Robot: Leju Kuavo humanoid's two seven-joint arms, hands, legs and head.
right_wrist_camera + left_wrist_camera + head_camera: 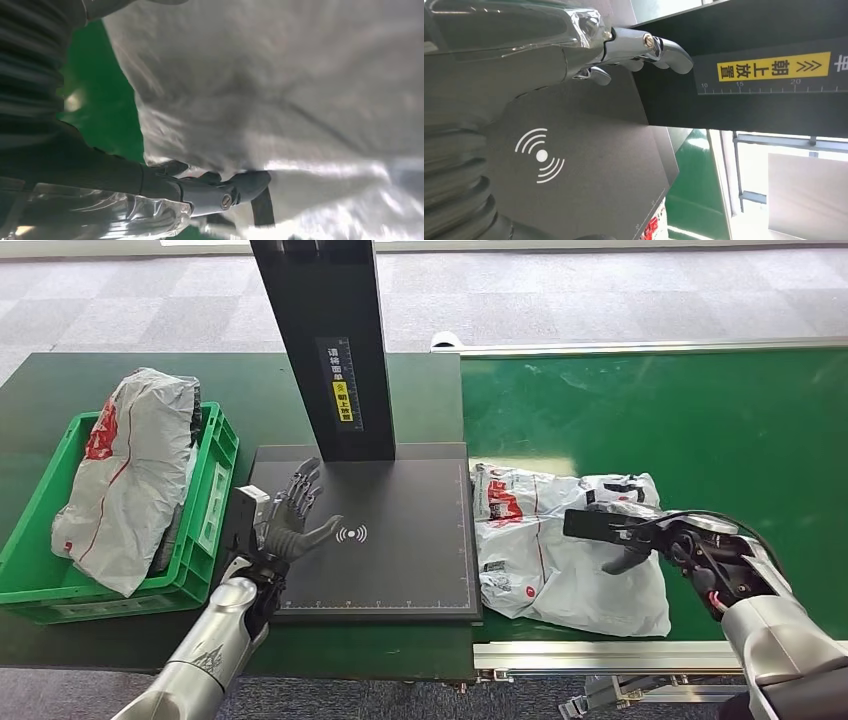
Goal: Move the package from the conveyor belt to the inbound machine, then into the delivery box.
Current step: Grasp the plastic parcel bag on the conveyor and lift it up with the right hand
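The grey-white package (pixel 565 558) will lie on top and stick out over the edge when I lower it, because the other grey package (pixel 132 480) bulges above the green crate's rim.
A crumpled grey-white package (pixel 560 565) with red print lies on the green conveyor belt (pixel 700 420), just right of the inbound machine's black scan pad (pixel 400 550). My right hand (pixel 635 535) is over the package's right part, fingers stretched out and touching the plastic. The right wrist view shows those fingers (pixel 215 192) lying against the package (pixel 300 100) without closing on it. My left hand (pixel 295 515) hovers open over the pad's left edge, holding nothing. The left wrist view shows its fingers (pixel 644 50) spread above the pad (pixel 574 165).
The machine's black column (pixel 325 340) rises from the back of the pad. A green crate (pixel 215 490) on the dark table at the left holds another grey package (pixel 130 480). The belt's metal rail (pixel 600 652) runs along the near edge.
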